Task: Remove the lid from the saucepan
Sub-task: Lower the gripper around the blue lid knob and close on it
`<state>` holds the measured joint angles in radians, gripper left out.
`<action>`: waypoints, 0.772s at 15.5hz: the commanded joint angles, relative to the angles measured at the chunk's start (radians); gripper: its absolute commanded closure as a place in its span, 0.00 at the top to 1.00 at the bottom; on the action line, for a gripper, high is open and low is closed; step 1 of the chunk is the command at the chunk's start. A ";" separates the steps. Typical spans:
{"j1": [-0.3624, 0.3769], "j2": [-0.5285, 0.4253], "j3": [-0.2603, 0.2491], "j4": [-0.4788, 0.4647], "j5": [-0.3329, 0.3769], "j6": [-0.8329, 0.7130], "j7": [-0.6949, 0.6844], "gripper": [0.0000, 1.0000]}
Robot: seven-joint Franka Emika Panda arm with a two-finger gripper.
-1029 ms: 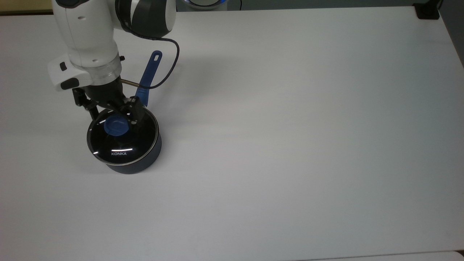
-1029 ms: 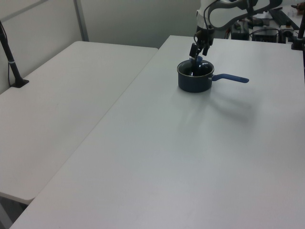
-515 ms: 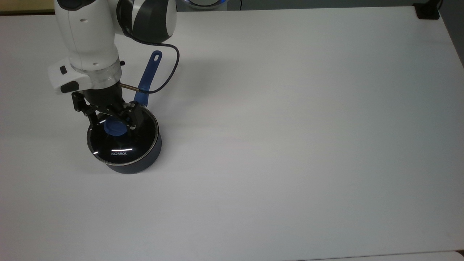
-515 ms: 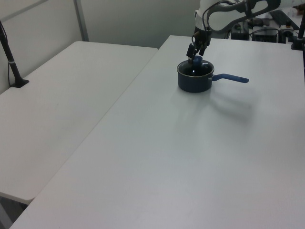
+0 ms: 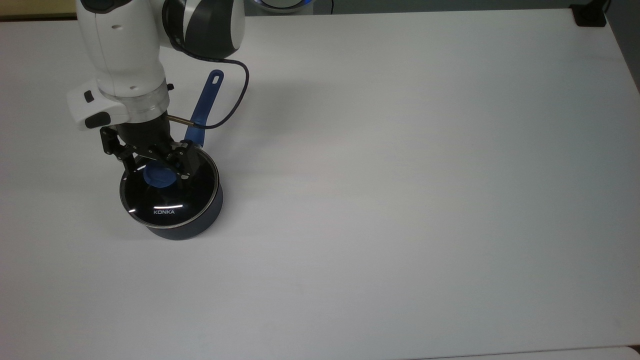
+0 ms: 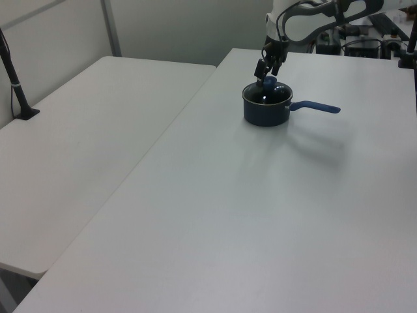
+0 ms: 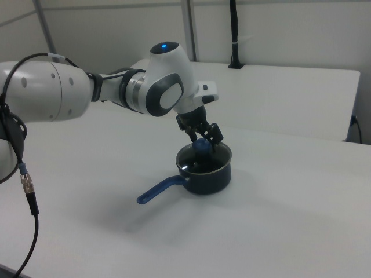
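Observation:
The glass lid (image 6: 267, 95) is lying flat on the saucepan's rim (image 6: 267, 104), so it will come straight off when I lift its knob, and the saucepan will stay standing.
The dark saucepan (image 5: 200, 220) stands at the top view's left on the white table (image 5: 400, 200), its long blue handle (image 5: 203, 105) pointing away toward the top edge. The glass lid (image 5: 165, 200) with "KONKA" lettering sits flat on it, the blue knob (image 5: 159, 177) at its centre. My gripper (image 5: 158, 169) hangs over the knob, open, one finger on each side of it and a small gap to each. In the left view the gripper (image 6: 267, 72) stands just above the saucepan (image 6: 266, 111). In the right view the gripper (image 7: 204, 138) straddles the knob (image 7: 201, 146) above the saucepan (image 7: 208, 174).
A black cable (image 5: 237, 95) loops from the arm over the handle. A black clamp (image 5: 589, 15) sits at the table's far right corner in the top view. A second table (image 6: 78, 143) with a black post (image 6: 14, 78) adjoins on the left view's left.
The gripper has shifted slightly toward the top view's bottom, so its fingers now flank the knob. Saucepan and lid have not moved.

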<state>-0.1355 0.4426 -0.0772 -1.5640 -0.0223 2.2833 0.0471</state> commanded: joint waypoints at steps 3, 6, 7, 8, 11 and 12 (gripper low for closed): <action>0.022 0.001 -0.003 -0.007 0.009 0.005 -0.013 0.95; 0.022 0.001 -0.004 -0.008 0.005 0.005 -0.018 0.81; 0.023 0.001 -0.004 -0.008 0.005 0.005 -0.029 0.76; 0.022 -0.001 -0.003 -0.008 0.005 0.004 -0.035 0.72; 0.022 -0.004 -0.004 -0.008 0.007 0.001 -0.036 0.61; 0.020 -0.008 -0.004 -0.008 0.007 -0.002 -0.039 0.60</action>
<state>-0.1218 0.4476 -0.0759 -1.5636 -0.0228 2.2833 0.0334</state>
